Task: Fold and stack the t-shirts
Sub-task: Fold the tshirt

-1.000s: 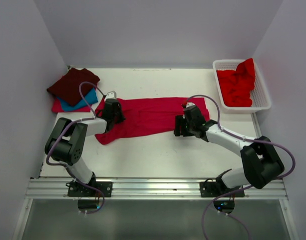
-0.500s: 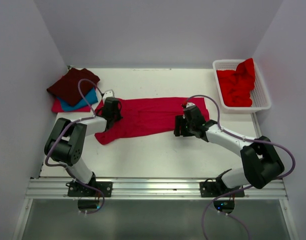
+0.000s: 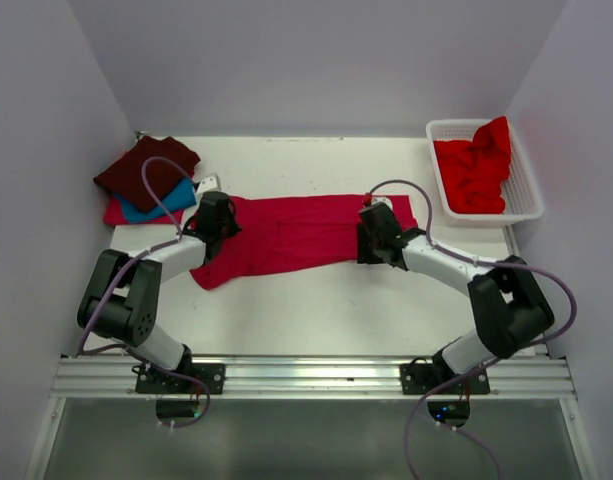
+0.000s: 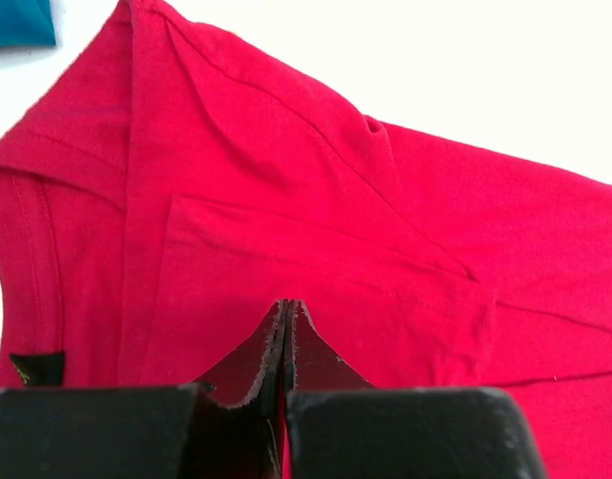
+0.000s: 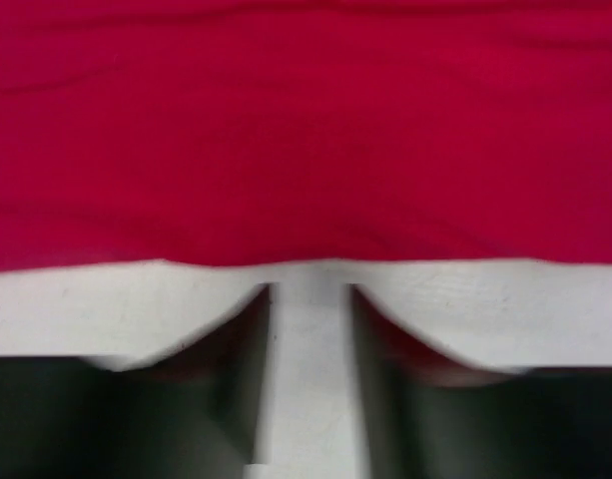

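Observation:
The crimson-pink t-shirt lies crosswise, its hem end (image 3: 405, 206) toward the basket, so I should press my right gripper on the cloth (image 3: 336, 236) and swing that end toward me.
A crimson-pink t-shirt (image 3: 296, 232) lies spread across the middle of the table, folded lengthwise. My left gripper (image 3: 215, 214) rests on its left end near the sleeve; in the left wrist view its jaws (image 4: 288, 305) are shut tight over the cloth (image 4: 286, 190). My right gripper (image 3: 376, 238) sits at the shirt's right part, by the near hem. In the right wrist view its fingertips (image 5: 307, 291) stand a narrow gap apart on bare table, just short of the hem (image 5: 306, 150), with nothing between them.
A stack of folded shirts lies at the back left: dark maroon (image 3: 146, 168) on teal (image 3: 174, 198) on pink-red (image 3: 118, 212). A white lattice basket (image 3: 527, 205) at the back right holds crumpled bright red shirts (image 3: 474, 172). Walls close in on three sides.
My right gripper moved up and left to the shirt's near hem, and its jaws narrowed. The left gripper shifted slightly up and left on the sleeve end.

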Tool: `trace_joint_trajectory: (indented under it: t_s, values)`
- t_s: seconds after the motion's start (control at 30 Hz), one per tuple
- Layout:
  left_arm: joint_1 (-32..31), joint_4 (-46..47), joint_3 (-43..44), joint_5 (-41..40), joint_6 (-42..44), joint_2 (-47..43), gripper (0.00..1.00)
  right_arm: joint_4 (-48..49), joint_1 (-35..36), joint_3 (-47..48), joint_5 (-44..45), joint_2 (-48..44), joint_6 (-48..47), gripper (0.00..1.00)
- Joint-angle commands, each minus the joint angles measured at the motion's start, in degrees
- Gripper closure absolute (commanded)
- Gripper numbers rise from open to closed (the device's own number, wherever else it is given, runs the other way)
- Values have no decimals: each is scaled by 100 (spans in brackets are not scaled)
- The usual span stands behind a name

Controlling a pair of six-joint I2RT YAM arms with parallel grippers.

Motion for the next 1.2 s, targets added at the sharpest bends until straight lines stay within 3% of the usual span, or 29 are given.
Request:
trace_joint_trajectory:
  t_s: [0.0, 0.03, 0.37, 0.6, 0.83, 1.17]
  values:
    - [30, 97, -187, 125, -227, -204, 100, -281, 11, 951, 1025, 744, -197, 92]
    - [30, 96, -230, 134, -262, -221, 100, -438, 2, 1171, 1183, 980, -127, 100]
    - [30, 79, -538, 257, -192, -362, 100, -1125, -305, 2903, 1923, 2625, -127, 100]
    - [30, 88, -530, 152, -270, -99, 100, -1161, -595, 3230, 1756, 3232, -162, 100]
    - [39, 79, -258, 90, -332, 420, 100, -1003, -587, 2730, 1370, 2987, 14, 100]
    - [135, 184, 348, 142, -271, 1184, 100, -1011, -411, 1079, 325, 1766, 216, 100]
